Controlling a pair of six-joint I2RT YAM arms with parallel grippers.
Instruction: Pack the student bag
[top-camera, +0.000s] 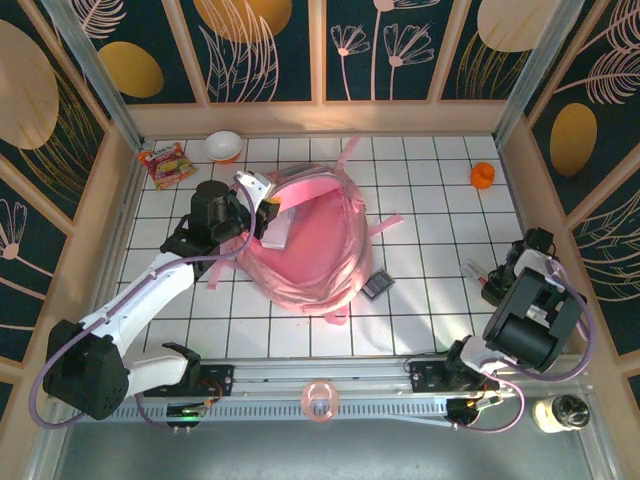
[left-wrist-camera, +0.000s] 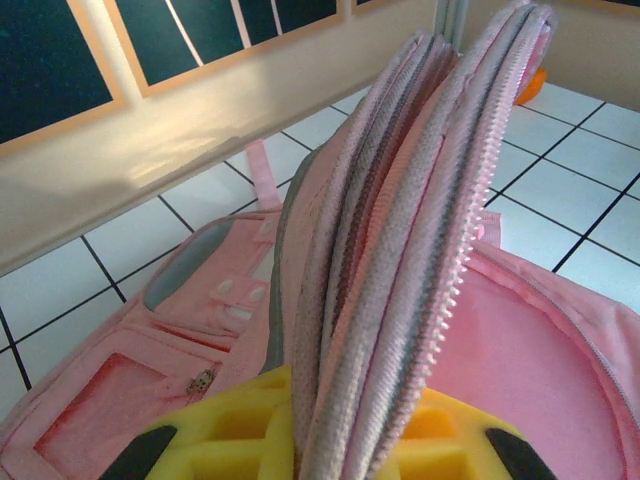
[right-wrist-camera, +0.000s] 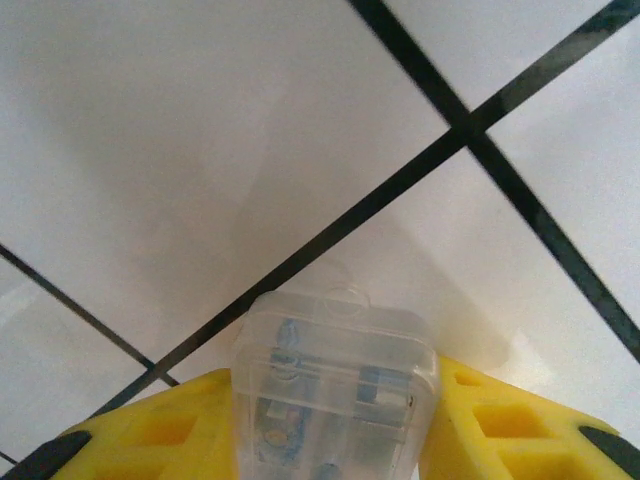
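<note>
My left gripper is holding the bag's opening (top-camera: 322, 240) wide, so my right gripper should keep carrying the clear case until it hangs beside the white box inside (top-camera: 304, 230), and then let go.
The pink student bag (top-camera: 315, 245) lies open in the middle of the tiled table. My left gripper (top-camera: 262, 205) is shut on the bag's upper left rim and holds the zipped edge (left-wrist-camera: 400, 250) up, with the folded fabric pinched between the yellow fingers (left-wrist-camera: 230, 430). The bag's pink inside (left-wrist-camera: 530, 350) shows to the right of that edge. At the right side of the table my right gripper (top-camera: 490, 278) is shut on a clear plastic case (right-wrist-camera: 335, 385) with blue items inside, held just above the white tiles between its yellow fingers (right-wrist-camera: 500, 420).
A dark flat object (top-camera: 377, 285) lies by the bag's right edge. A white bowl (top-camera: 223, 146) and a snack packet (top-camera: 165, 163) sit at the back left. An orange object (top-camera: 483, 176) is at the back right. A pink tape roll (top-camera: 319, 400) rests on the front rail.
</note>
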